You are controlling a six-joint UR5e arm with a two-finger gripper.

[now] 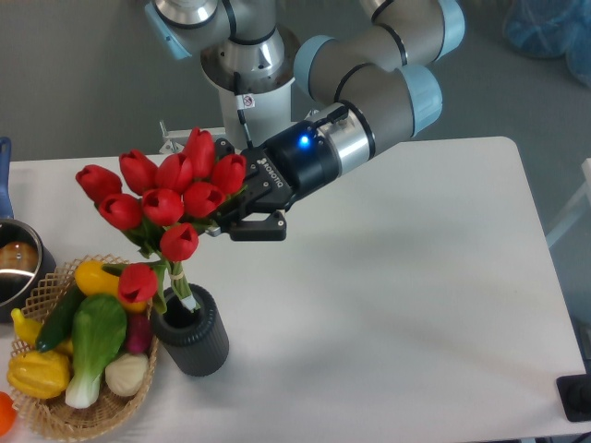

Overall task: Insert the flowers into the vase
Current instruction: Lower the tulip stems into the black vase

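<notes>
The lowest tulip point(137, 282) hangs down away from the other flowers, so I expect the flowers point(168, 196) to go down with that tulip hanging outside the vase's rim when I push down.
The flowers point(166, 198), a bunch of red tulips with green stems, stand tilted to the left with their stem ends inside the mouth of the vase point(191, 334). The vase is a short dark grey ribbed cylinder, upright near the table's front left. My gripper point(224, 192) is at the right side of the buds, above and to the right of the vase. Its jaws are nearly shut, and the buds hide the tips. The stems are held between the jaws.
A wicker basket point(138, 388) with toy vegetables touches the vase's left side. A metal pot point(18, 268) with a blue handle sits at the left edge. The white table point(397, 305) stretches to the right.
</notes>
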